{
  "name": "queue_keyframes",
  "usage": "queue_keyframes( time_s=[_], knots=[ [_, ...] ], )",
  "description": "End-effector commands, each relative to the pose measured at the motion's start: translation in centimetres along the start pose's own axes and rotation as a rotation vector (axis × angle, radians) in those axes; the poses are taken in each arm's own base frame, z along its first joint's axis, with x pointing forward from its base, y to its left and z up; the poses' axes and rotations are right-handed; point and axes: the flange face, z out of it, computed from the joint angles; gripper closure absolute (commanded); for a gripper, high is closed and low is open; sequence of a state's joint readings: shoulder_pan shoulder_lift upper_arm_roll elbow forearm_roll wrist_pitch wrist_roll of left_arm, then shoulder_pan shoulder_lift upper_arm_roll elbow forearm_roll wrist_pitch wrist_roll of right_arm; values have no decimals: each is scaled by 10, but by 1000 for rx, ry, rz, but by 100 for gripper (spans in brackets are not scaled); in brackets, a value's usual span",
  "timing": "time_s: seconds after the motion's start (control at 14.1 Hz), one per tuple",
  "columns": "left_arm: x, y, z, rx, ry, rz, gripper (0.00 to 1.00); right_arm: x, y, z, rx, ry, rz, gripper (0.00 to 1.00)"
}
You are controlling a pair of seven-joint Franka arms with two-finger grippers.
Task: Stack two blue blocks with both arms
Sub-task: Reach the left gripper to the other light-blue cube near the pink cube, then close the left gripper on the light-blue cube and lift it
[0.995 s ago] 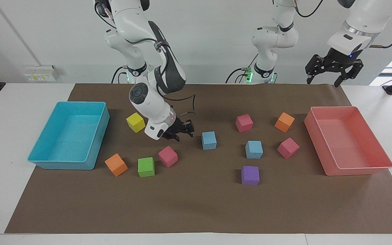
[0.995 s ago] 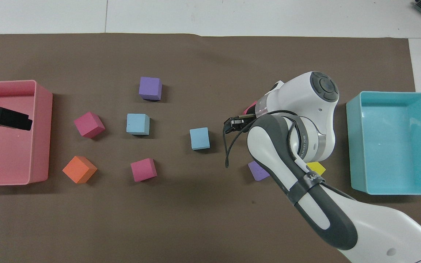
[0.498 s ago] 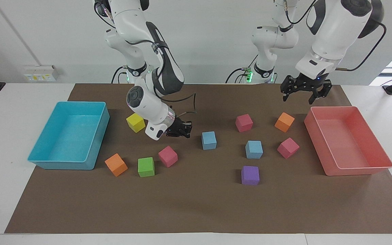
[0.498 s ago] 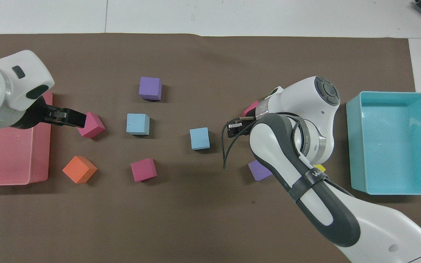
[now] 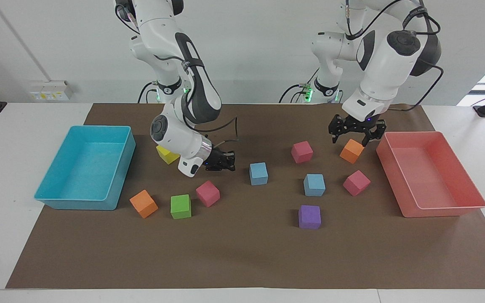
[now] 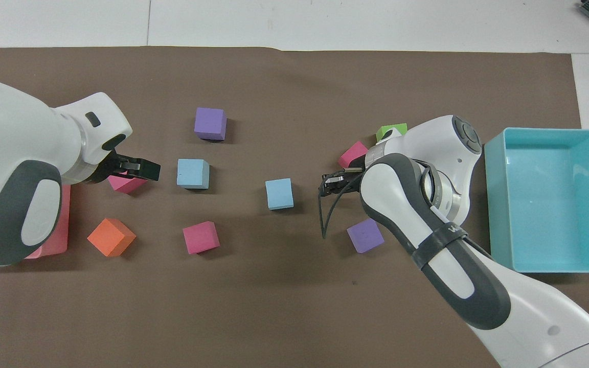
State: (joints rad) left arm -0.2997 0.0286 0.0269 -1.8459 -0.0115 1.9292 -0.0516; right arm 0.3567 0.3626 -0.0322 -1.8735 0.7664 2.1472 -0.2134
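My left gripper keeps lowering its open fingers toward the block (image 5: 314, 185) until they are around its sides, because the blue block (image 6: 193, 174) nearest my left gripper is clear of the purple cube.
Two light blue blocks lie apart on the brown mat, one (image 5: 258, 173) (image 6: 279, 193) near the middle and the other (image 5: 314, 184) (image 6: 193, 173) toward the left arm's end. My right gripper (image 5: 222, 162) (image 6: 331, 183) is low over the mat beside the middle blue block, shut with nothing in it and a small gap from the block. Raised above the orange cube (image 5: 351, 150) and pink cube (image 5: 356, 182) near the pink tray, my left gripper (image 5: 354, 134) (image 6: 143, 168) is open and empty.
A cyan tray (image 5: 78, 203) stands at the right arm's end and a pink tray (image 5: 444, 208) at the left arm's end. Yellow (image 5: 166, 155), orange (image 5: 143, 203), green (image 5: 180, 206), pink (image 5: 207, 193) (image 5: 302, 151) and purple (image 5: 309, 216) (image 6: 365, 235) cubes lie scattered on the mat.
The left arm has swung in from over the pink tray and come down toward the cubes. The right gripper has closed its fingers and stayed beside the middle blue block.
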Motion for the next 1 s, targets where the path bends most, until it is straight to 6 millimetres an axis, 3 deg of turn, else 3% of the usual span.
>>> queue_keyframes(
  time_s=[0.0, 0.14, 0.5, 0.78, 0.92],
  knots=[
    [10, 16, 38, 14, 0, -6, 0, 0, 10, 11, 67, 18, -5, 100],
    [22, 38, 75, 18, 9, -43, 0, -2, 16, 21, 83, 35, 21, 100],
    [24, 43, 128, 16, 40, -70, 0, -2, 20, 33, 128, 38, 46, 100],
    [29, 51, 156, 15, 55, -93, 0, -3, 28, 47, 190, 43, 65, 100],
    [30, 50, 158, 13, 66, -97, 0, -4, 29, 49, 189, 40, 64, 100]
  ],
)
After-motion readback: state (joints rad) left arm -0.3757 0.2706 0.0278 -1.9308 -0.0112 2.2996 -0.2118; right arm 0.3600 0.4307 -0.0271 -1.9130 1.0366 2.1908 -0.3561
